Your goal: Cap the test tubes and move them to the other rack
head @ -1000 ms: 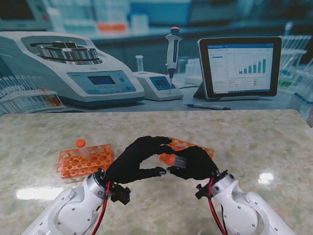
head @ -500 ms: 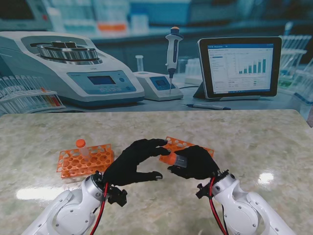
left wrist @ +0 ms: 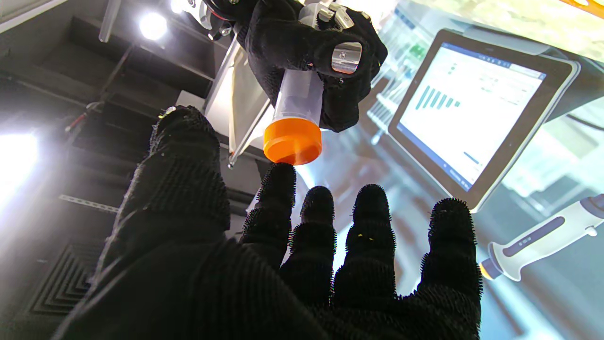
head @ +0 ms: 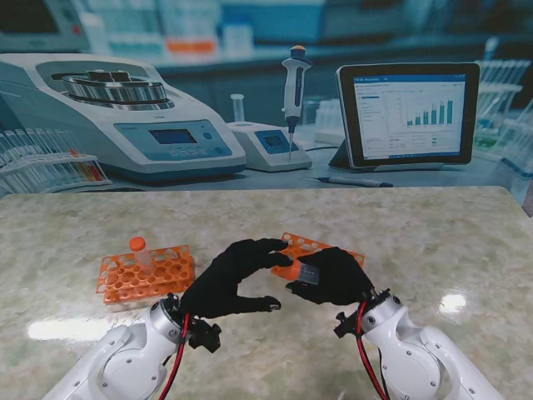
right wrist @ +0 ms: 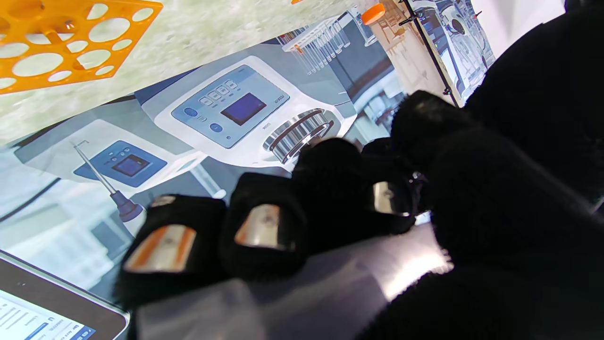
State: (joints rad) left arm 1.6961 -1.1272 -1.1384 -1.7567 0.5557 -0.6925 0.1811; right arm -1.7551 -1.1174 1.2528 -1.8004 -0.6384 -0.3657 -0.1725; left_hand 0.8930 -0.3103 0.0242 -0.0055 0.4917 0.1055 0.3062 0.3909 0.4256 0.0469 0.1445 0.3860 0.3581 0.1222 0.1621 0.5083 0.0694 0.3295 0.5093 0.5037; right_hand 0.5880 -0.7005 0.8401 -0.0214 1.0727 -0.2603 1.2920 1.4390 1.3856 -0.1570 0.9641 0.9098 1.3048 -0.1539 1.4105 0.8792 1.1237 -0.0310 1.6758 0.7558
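Note:
The orange cap [head: 286,271] sits straight over the clear test tube's end [head: 301,272], so I expect it to stay seated there when my left gripper twists it.
My right hand [head: 331,277] is shut on a clear test tube [left wrist: 296,97], which lies sideways with its orange cap [head: 287,271] pointing at my left hand [head: 231,280]. The left hand is open, its fingers curled around the cap end without gripping; in the left wrist view one fingertip [left wrist: 279,175] sits just short of the cap [left wrist: 292,141]. One orange rack [head: 146,275] on the left holds one capped tube [head: 137,247]. A second orange rack [head: 321,247] lies just beyond my right hand and is partly hidden by it. The right wrist view shows the fingers [right wrist: 264,231] wrapped over the tube body [right wrist: 306,293].
Both hands hover over the marble table [head: 433,242] near its front. Behind the table's far edge stands a lab backdrop with a centrifuge [head: 117,117], a pipette [head: 293,92] and a tablet [head: 408,112].
My left hand's thumb and fingers have come off the cap and drawn slightly back toward me. The right hand with the tube has stayed nearly still.

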